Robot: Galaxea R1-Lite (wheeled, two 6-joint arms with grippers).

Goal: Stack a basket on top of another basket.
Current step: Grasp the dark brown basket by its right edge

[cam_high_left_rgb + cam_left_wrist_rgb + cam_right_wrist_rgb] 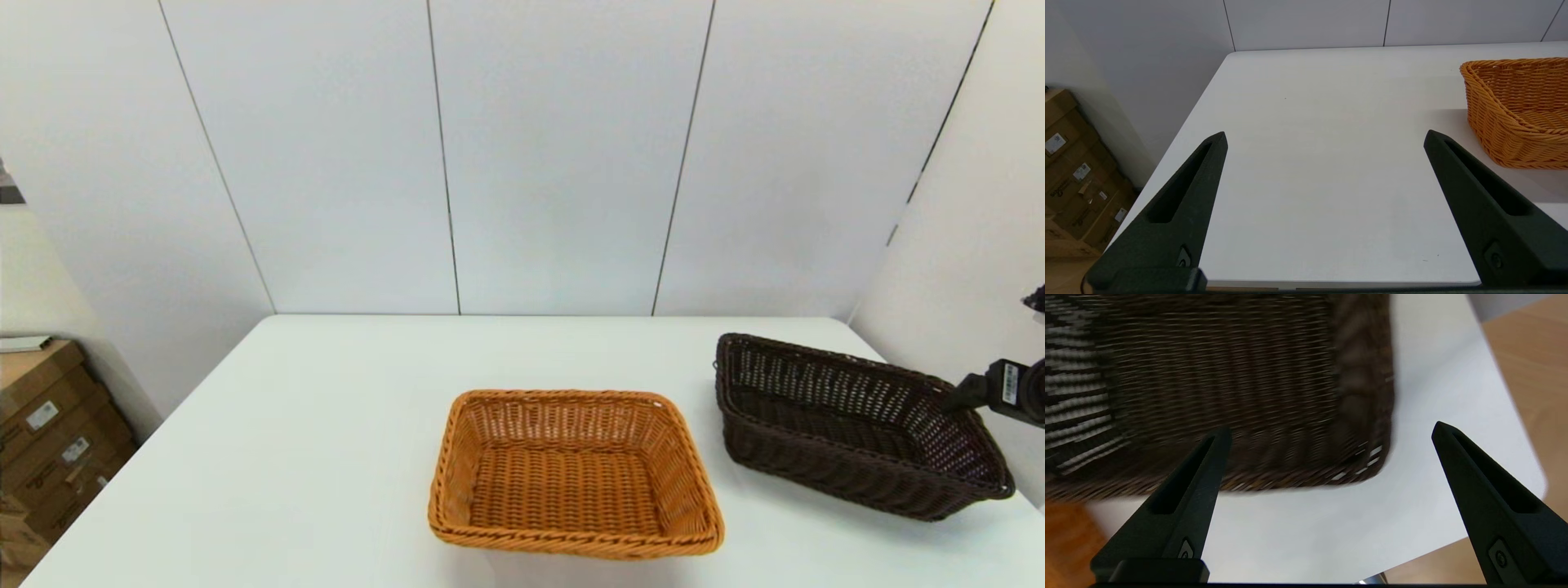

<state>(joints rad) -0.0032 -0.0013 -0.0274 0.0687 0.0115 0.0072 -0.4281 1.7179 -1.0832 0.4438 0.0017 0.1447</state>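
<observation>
The dark brown basket's sides slope inward (965,501) under its wide rim. The dark brown basket will go partway down into the orange-tan basket when I lower it.
The dark brown basket (857,425) rests on the table's right side, near the table's edge. My right gripper (957,400) reaches in from the right at that basket's right end. In the right wrist view the right gripper (1331,430) is open above a corner of the dark basket (1229,375), one finger over the weave and the other over bare table. The orange-tan basket (571,474) sits empty at the front centre. My left gripper (1325,136) hangs open over bare table to the left of the orange-tan basket (1515,110); it is outside the head view.
The white table (326,408) ends close to the dark basket on the right, with wooden floor (1527,355) beyond. Cardboard boxes (49,425) stand on the floor off the table's left side. White wall panels close the back and right.
</observation>
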